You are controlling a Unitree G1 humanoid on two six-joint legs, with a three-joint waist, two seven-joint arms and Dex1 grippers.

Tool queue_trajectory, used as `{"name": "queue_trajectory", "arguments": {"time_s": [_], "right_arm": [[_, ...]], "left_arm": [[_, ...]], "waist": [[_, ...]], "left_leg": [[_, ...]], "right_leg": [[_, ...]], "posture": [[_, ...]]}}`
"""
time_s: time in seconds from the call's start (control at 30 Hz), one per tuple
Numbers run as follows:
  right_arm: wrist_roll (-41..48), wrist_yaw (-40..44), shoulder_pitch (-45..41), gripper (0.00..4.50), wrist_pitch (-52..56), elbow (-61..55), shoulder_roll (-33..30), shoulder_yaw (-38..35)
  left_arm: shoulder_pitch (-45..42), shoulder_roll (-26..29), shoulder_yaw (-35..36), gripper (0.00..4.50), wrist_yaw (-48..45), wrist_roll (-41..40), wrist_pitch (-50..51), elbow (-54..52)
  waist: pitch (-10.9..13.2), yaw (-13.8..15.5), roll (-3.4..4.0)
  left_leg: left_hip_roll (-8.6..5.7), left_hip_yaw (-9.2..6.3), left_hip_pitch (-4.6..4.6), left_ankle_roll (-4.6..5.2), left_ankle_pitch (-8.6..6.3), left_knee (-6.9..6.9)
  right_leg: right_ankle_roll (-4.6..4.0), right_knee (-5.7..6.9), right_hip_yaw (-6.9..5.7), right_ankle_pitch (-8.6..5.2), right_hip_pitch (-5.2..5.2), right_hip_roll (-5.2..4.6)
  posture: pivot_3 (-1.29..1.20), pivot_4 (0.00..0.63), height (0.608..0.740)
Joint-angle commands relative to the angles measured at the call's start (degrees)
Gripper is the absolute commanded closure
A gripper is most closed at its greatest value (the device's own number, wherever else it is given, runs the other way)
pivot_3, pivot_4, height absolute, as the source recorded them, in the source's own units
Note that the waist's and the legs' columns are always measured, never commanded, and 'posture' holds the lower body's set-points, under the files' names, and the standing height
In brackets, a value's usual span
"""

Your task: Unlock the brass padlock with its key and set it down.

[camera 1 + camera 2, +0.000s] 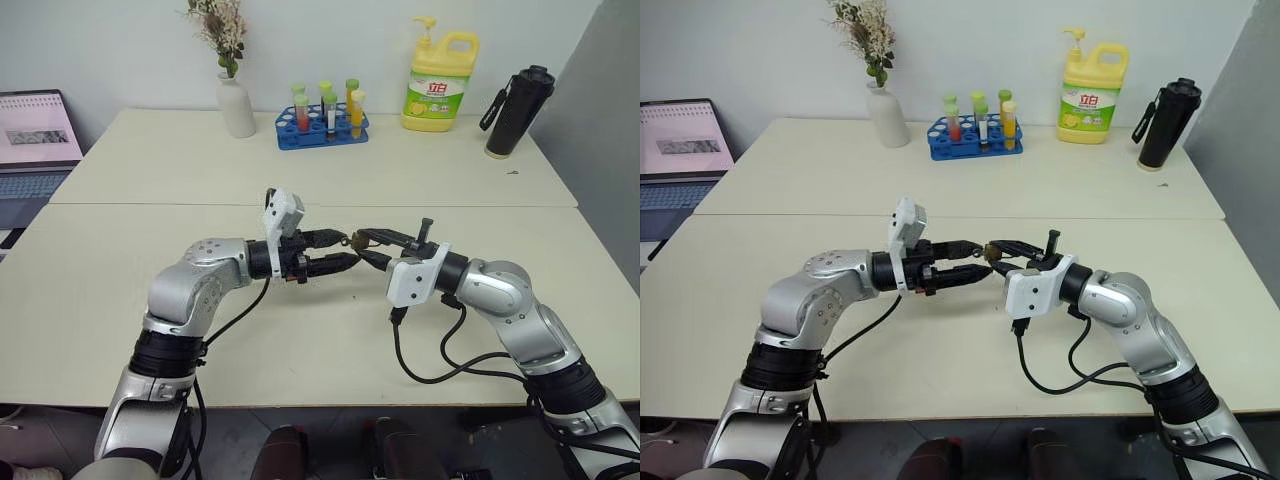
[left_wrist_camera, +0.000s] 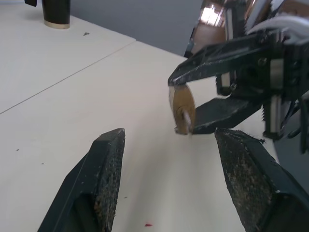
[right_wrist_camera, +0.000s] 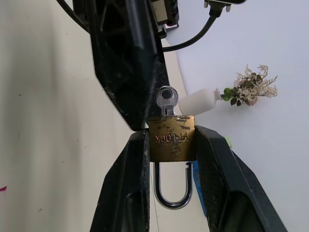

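Observation:
The shackle (image 3: pixel 174 205) is between my right gripper's fingers. My left gripper should grab the padlock (image 3: pixel 172 139) by its body so that my right gripper is free to push the shackle.
The brass padlock (image 3: pixel 171 145) is clamped by its body between the fingers of my right gripper (image 3: pixel 171 134), a little above the table. Its silvery shackle (image 3: pixel 171 195) points back between those fingers. The key (image 3: pixel 166 99) sits in the keyhole, its round head sticking out toward my left gripper. In the head views the padlock (image 1: pixel 356 240) hangs where the two grippers meet over the table's middle. My left gripper (image 2: pixel 168 137) faces it, open, with nothing between its fingers. One left finger (image 3: pixel 125 58) stands close beside the key head.
At the table's far edge stand a white vase with dried flowers (image 1: pixel 236 105), a blue rack of tubes (image 1: pixel 323 128), a yellow detergent bottle (image 1: pixel 440 85) and a black flask (image 1: pixel 518 110). A laptop (image 1: pixel 35 140) sits far left.

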Motion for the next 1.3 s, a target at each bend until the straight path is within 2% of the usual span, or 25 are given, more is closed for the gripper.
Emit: {"name": "queue_trajectory", "arguments": {"time_s": [0.03, 0.43, 0.53, 0.77, 1.07, 1.23, 1.3], "right_arm": [[0.4, -0.4, -1.0, 3.56, -1.9, -2.1, 0.0, -0.4], [-0.2, -0.5, -1.3, 3.56, -2.8, -1.7, 0.0, -0.5], [-0.3, -0.5, -1.1, 3.56, -2.6, -1.9, 0.0, -0.5], [-0.6, -0.8, -1.1, 3.56, -2.6, -1.9, 0.1, -0.4], [-1.3, -0.8, -1.0, 3.56, -2.7, -1.6, -0.4, -0.9], [-0.9, 0.3, 0.3, 1.89, 2.9, -1.6, -2.3, -4.1], [2.1, 2.6, 3.0, 1.85, 3.9, -1.3, -6.5, -8.3]], "left_arm": [[-1.8, -0.6, 1.5, 1.41, 2.0, -2.2, 1.8, -2.6], [-3.5, -0.8, -1.6, 1.41, 2.3, 0.5, -0.7, -0.7], [-3.7, -0.6, -2.3, 2.01, 2.0, 0.9, -1.2, -0.5], [-4.1, -1.4, -2.1, 4.24, 2.7, 0.9, -1.2, 0.2], [-3.8, -1.2, -2.4, 4.31, 2.7, 1.1, -1.2, 0.2], [-4.5, -0.9, -2.0, 4.31, 1.9, 1.1, -1.7, 1.9], [-6.1, -0.8, -2.2, 4.31, 0.4, 1.9, -3.7, 4.6]], "waist": [[0.0, 0.0, 0.0], [0.0, 0.0, 0.0], [0.0, 0.0, 0.0], [0.0, 0.0, 0.0], [0.0, 0.0, 0.0], [0.0, 0.0, 0.0], [0.0, 0.3, -0.01]], "left_leg": [[0.0, 0.0, 0.0, 0.0, 0.0, 0.0], [-0.01, 0.02, 0.01, -0.02, 0.01, 0.0], [0.0, 0.01, 0.01, -0.02, 0.01, 0.0], [-0.01, 0.02, 0.01, -0.02, 0.01, 0.0], [-0.01, 0.03, 0.01, -0.02, 0.01, 0.0], [-0.01, 0.02, 0.01, -0.03, 0.01, 0.0], [-0.04, 0.03, 0.0, -0.03, 0.01, 0.01]], "right_leg": [[0.0, 0.0, 0.0, 0.0, 0.0, 0.0], [-0.01, 0.01, 0.02, 0.0, 0.0, -0.01], [-0.01, 0.01, 0.02, 0.0, 0.0, -0.01], [-0.01, 0.01, 0.02, 0.0, 0.0, -0.01], [0.0, 0.01, 0.03, 0.0, 0.0, -0.01], [-0.01, 0.01, 0.01, 0.0, 0.0, -0.01], [-0.01, 0.01, 0.02, 0.0, 0.0, -0.02]], "posture": [[0.0, 0.15, 0.74], [0.0, 0.15, 0.74], [0.0, 0.15, 0.74], [0.0, 0.15, 0.74], [0.0, 0.15, 0.74], [0.0, 0.15, 0.74], [0.0, 0.15, 0.74]]}}
